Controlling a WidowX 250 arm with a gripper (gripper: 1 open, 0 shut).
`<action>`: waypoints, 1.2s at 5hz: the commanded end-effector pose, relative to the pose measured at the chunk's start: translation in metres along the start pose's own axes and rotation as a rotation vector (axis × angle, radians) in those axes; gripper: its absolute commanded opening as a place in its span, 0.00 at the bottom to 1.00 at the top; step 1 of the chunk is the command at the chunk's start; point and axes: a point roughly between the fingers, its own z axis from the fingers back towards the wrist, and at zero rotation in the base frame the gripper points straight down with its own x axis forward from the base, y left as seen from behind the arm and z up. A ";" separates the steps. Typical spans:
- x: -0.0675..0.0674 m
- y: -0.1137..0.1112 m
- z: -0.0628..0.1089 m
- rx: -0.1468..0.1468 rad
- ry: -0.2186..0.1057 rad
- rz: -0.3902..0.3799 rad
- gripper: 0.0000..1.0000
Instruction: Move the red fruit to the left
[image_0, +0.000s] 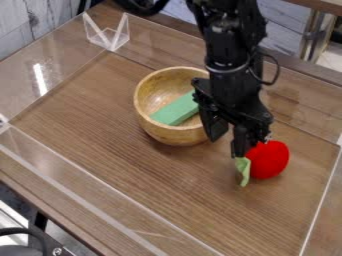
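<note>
The fingers of my gripper are hanging on the bowl's side by the green leaves (243, 169), next to the red fruit, so I should move across over the fruit's round body (271, 160) before I close them.
The red fruit (273, 158) lies on the wooden table at the right, its green leaves (245, 171) pointing left and forward. My gripper (233, 140) points down just left of it, between the fruit and the wooden bowl (150, 128). Its fingers stand apart with nothing between them. The right finger (253, 141) hangs close above the leaves; whether it touches them I cannot tell. A green block (174, 108) rests inside the bowl.
Low clear plastic walls (54, 160) border the tabletop on the left and front. A clear plastic stand (104, 32) sits at the back left. The table's right edge (326, 190) runs to the right of the fruit.
</note>
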 end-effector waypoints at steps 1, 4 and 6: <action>0.004 -0.001 0.001 -0.006 -0.026 -0.063 0.00; 0.010 0.017 0.014 0.004 -0.051 0.000 1.00; 0.023 0.010 0.010 -0.027 -0.022 -0.102 1.00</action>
